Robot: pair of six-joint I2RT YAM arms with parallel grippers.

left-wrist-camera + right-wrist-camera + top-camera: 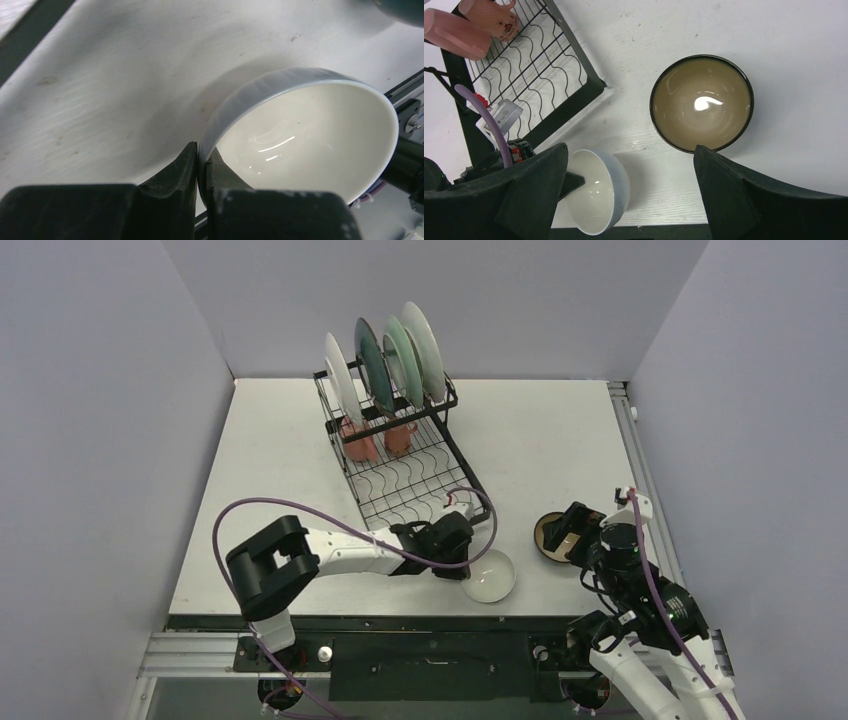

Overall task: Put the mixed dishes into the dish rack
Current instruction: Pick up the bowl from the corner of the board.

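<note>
The robot's left gripper is holding the white bowl's rim while its outer side (620,183) is free, so the right gripper should keep going toward the bowl (492,577) and close around it.
My left gripper (468,565) (202,150) is shut on the rim of the white bowl (492,578) (310,135), one finger inside and one outside. The bowl (599,195) is tilted near the table's front edge, just right of the dish rack's front corner. My right gripper (568,532) (630,150) is open and empty above the dark brown-gold bowl (548,540) (702,102), which sits upright on the table. The black wire dish rack (410,465) (539,65) holds several upright plates (385,365) and two pink mugs (378,442) (454,35).
The rack's flat lower tray (415,490) lies just behind my left gripper. A purple cable (300,512) loops over my left arm. Grey walls close in the table on three sides. A metal rail (640,460) runs along the right edge.
</note>
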